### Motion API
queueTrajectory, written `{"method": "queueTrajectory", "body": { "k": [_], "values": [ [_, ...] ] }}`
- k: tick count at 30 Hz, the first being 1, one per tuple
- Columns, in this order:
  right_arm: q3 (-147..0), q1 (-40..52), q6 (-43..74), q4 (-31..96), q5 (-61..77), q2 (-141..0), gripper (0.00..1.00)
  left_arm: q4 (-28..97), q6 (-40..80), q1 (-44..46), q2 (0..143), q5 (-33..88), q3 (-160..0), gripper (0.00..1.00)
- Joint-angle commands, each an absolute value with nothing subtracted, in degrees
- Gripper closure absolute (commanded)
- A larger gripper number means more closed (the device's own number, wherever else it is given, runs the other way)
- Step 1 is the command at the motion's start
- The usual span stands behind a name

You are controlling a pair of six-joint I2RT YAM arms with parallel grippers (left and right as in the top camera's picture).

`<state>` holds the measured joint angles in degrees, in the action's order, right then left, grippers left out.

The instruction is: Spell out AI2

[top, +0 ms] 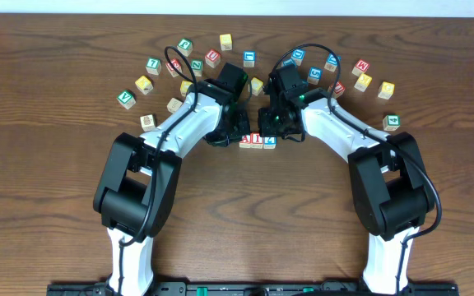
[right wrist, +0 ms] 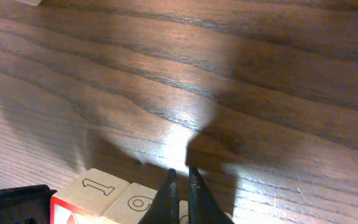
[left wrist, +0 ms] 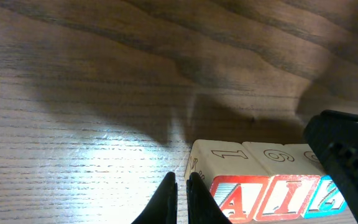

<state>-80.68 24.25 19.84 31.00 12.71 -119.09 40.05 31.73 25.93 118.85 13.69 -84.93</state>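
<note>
The 2 block (top: pixel 270 142) has my right gripper's shut fingers at its far side, so next I should back that gripper off and come to the block's right side (top: pixel 277 143) to press the row together.
Three wooden blocks stand in a row at the table's middle: a red A (top: pixel 245 141), a red I (top: pixel 257 141) and a blue 2 (top: pixel 269 141). In the left wrist view the A (left wrist: pixel 235 200) and I (left wrist: pixel 284 196) face the camera, and the 2 (left wrist: pixel 328 199) is partly hidden by the right gripper. My left gripper (left wrist: pixel 180 182) is shut and empty, just left of the A block. My right gripper (right wrist: pixel 180 175) is shut and empty, at the row's right end over the third block. It shows the block tops marked 1 (right wrist: pixel 98 186) and 6 (right wrist: pixel 140 202).
Several loose letter blocks lie in an arc behind the arms, from a green V block (top: pixel 126 99) at the left past a yellow block (top: pixel 225 41) to a green 4 block (top: pixel 392 122) at the right. Both arms meet at the row.
</note>
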Motion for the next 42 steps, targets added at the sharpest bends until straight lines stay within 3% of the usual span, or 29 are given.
{"method": "queueTrajectory", "body": {
  "k": [1,7,14,20,42],
  "values": [
    [-81.7,24.7,18.8,30.1,13.3,-119.9,0.95,40.2,32.2,25.9,119.6,14.4,-84.6,0.92],
    [-85.7,22.5,18.8,32.2,13.3,-119.0,0.89,40.2,32.2,25.9,119.6,14.3,-84.6,0.92],
    [-91.8,20.3,19.5,44.7,13.3,-118.1,0.87,40.2,32.0,25.8,119.6,14.3,-84.6,0.92],
    [-89.7,20.3,19.7,51.4,12.5,-118.1,0.9,40.3,31.6,25.9,119.6,14.3,-84.6,0.92],
    [-87.3,20.7,19.7,36.6,9.1,-118.2,0.88,40.2,32.3,25.9,119.6,14.4,-84.6,0.92]
  ]
}}
